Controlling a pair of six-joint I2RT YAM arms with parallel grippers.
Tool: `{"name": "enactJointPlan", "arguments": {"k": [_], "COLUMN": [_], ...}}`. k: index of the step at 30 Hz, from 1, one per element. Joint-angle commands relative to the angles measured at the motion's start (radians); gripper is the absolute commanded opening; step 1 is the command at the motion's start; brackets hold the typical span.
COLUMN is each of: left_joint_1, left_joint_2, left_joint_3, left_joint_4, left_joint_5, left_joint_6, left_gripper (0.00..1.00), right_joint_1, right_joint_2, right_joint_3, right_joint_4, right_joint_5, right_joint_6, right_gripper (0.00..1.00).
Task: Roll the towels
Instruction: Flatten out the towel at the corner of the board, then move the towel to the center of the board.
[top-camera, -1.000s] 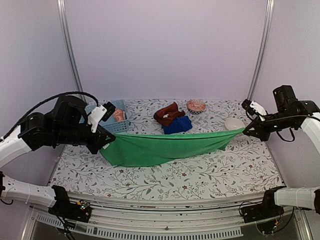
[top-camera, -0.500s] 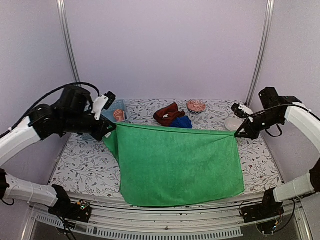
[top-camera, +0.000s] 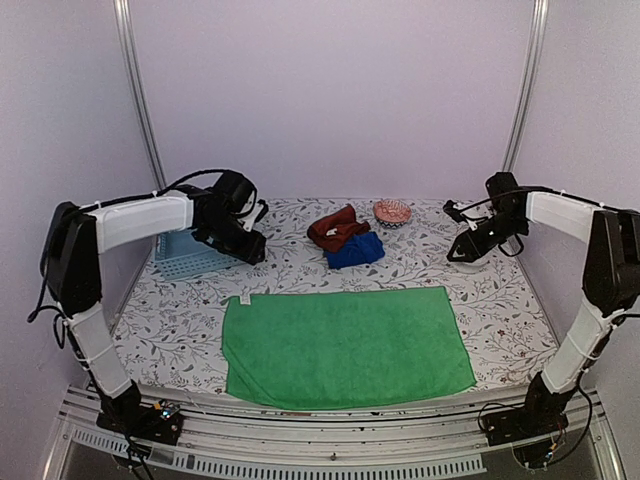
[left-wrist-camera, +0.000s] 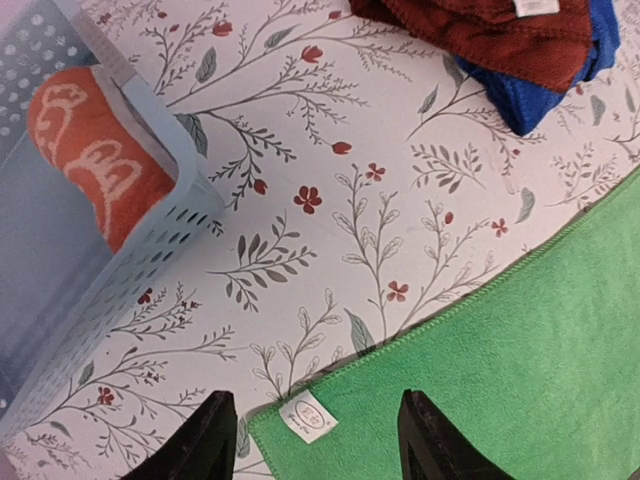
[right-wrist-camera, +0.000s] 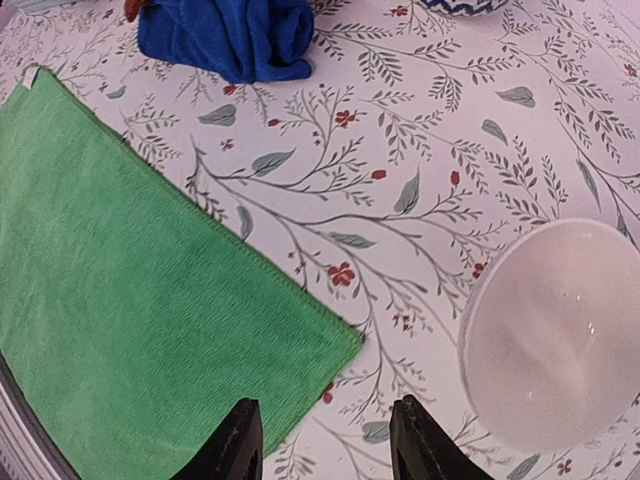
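The green towel (top-camera: 345, 345) will slide outward as a flat sheet when the robot pulls the towel's far edge, because the towel's near edge (top-camera: 300, 408) curves out past the table's front.
The green towel (top-camera: 340, 345) lies spread flat on the near half of the table, its white label (left-wrist-camera: 310, 417) at the far left corner. My left gripper (top-camera: 255, 250) (left-wrist-camera: 316, 400) hovers open just above that corner, holding nothing. Over the far right corner of the green towel (right-wrist-camera: 130, 300), my right gripper (top-camera: 458, 255) (right-wrist-camera: 325, 405) is open too, with nothing in it. At the back of the table the rust-brown towel (top-camera: 337, 228) lies on the deep blue towel (top-camera: 355, 250) in a heap. The orange patterned towel (left-wrist-camera: 95, 150) sits rolled in the basket.
The light blue slotted basket (top-camera: 190, 255) (left-wrist-camera: 150, 270) stands at the back left beside my left arm. A white bowl (right-wrist-camera: 550, 335) sits just right of the right gripper. A small patterned bowl (top-camera: 392, 211) stands at the back behind the heap.
Both grippers held the green towel stretched in the air, swung it out and laid it flat. They have let go of its far corners and opened.
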Motion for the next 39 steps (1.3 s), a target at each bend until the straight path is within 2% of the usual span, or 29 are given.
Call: {"name": "enactJointPlan", "arguments": {"k": [1,7,10,13,17,19,24,26,32,39], "left_joint_1": [-0.038,-0.082,-0.089,-0.093,-0.075,-0.065,-0.037,-0.021,0.010,0.043], "left_joint_2": [-0.198,-0.419,-0.444,-0.440,-0.416,-0.354,-0.148,-0.094,0.002,0.019], "left_joint_3": [-0.170,-0.431,-0.494,-0.510,-0.475,-0.439,-0.356,-0.337,-0.276,-0.243], "left_joint_4": [-0.026,-0.077,-0.128,-0.175,-0.122,-0.098,-0.053,-0.016,0.043,0.037], "left_joint_5": [0.093,0.259,0.288,0.261,0.104,0.075,0.051,0.050,0.059,0.059], "left_joint_6": [-0.126,-0.262,-0.288,-0.286,-0.278,-0.266,-0.206,-0.189,-0.174,-0.143], "left_gripper": [0.56,0.47,0.44,0.45,0.48,0.44,0.10,0.04,0.00,0.00], "right_joint_1": [0.008,0.038,0.046,0.048,0.048,0.047,0.045,0.045,0.043,0.036], "right_joint_2": [-0.214,-0.446,-0.502,-0.497,-0.411,-0.333,-0.176,-0.132,-0.006,0.100], "right_joint_3": [-0.181,-0.445,-0.522,-0.541,-0.485,-0.431,-0.338,-0.301,-0.197,-0.136], "right_joint_4": [-0.049,-0.143,-0.164,-0.134,-0.039,-0.004,0.068,0.082,0.117,0.161], "right_joint_5": [-0.032,0.006,0.047,0.101,0.179,0.213,0.291,0.290,0.327,0.389], "right_joint_6": [-0.047,-0.252,-0.338,-0.354,-0.288,-0.229,-0.147,-0.135,-0.087,-0.069], "right_gripper": [0.45,0.44,0.43,0.43,0.38,0.34,0.27,0.24,0.22,0.20]}}
